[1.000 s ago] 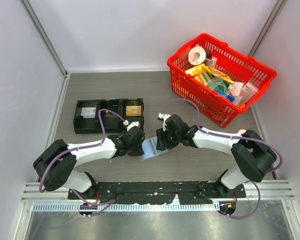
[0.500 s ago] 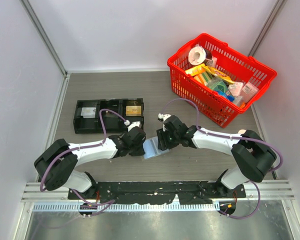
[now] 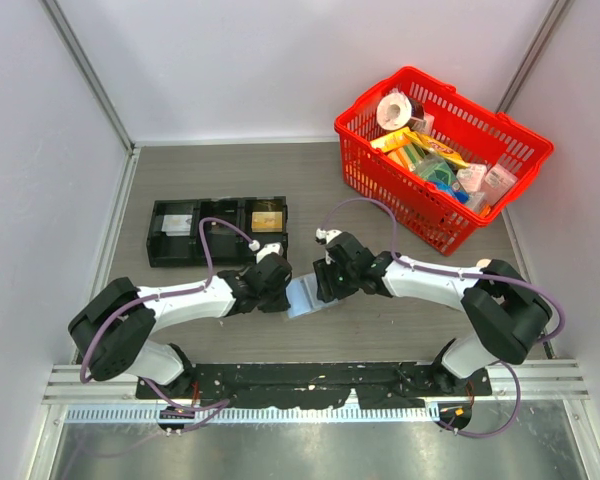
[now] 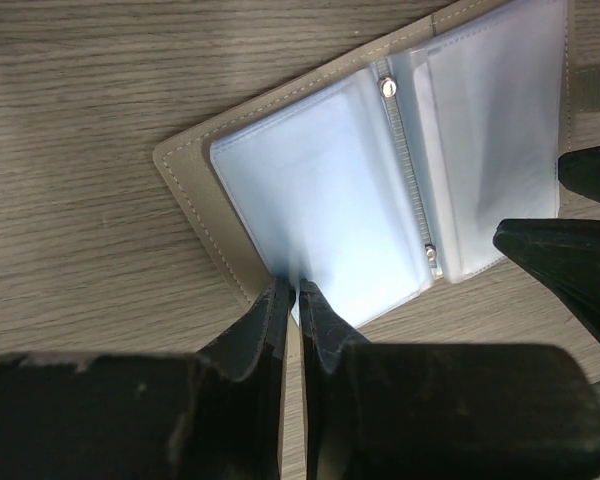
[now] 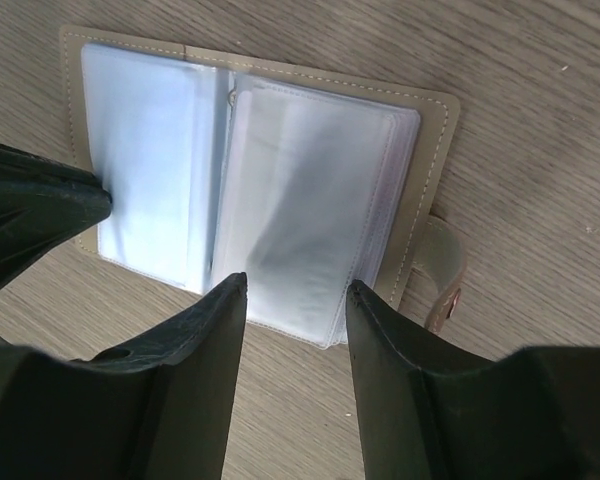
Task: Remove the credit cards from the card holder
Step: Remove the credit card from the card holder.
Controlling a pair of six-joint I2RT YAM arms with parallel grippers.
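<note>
I should use my right gripper to turn the whitish clear-pocket panel point(image 5: 292, 200) by the panel's loose edge point(image 5: 364, 240) toward my left gripper to show a card, because the panel lies with a blank side up.
The card holder point(image 3: 304, 298) lies open on the table between my two grippers, grey outside with pale blue and clear pockets inside. In the left wrist view my left gripper point(image 4: 298, 291) is shut on the near edge of its pale blue panel point(image 4: 320, 200). In the right wrist view my right gripper point(image 5: 296, 290) is open, its fingertips point(image 5: 232, 287) straddling the near edge of the whitish clear-pocket panel point(image 5: 310, 200). Whitish-grey sheets fill the pockets; I cannot tell separate credit cards apart. The closing tab point(image 5: 438, 268) sticks out at the right.
A long black three-compartment tray point(image 3: 218, 231) sits at the back left, with a pale flat piece point(image 3: 177, 225) and a yellowish item point(image 3: 267, 220) in it. A red basket point(image 3: 442, 155) full of goods stands at the back right.
Almost nothing differs. My right gripper has hardly moved and stays over the card holder; my left gripper keeps its hold.
</note>
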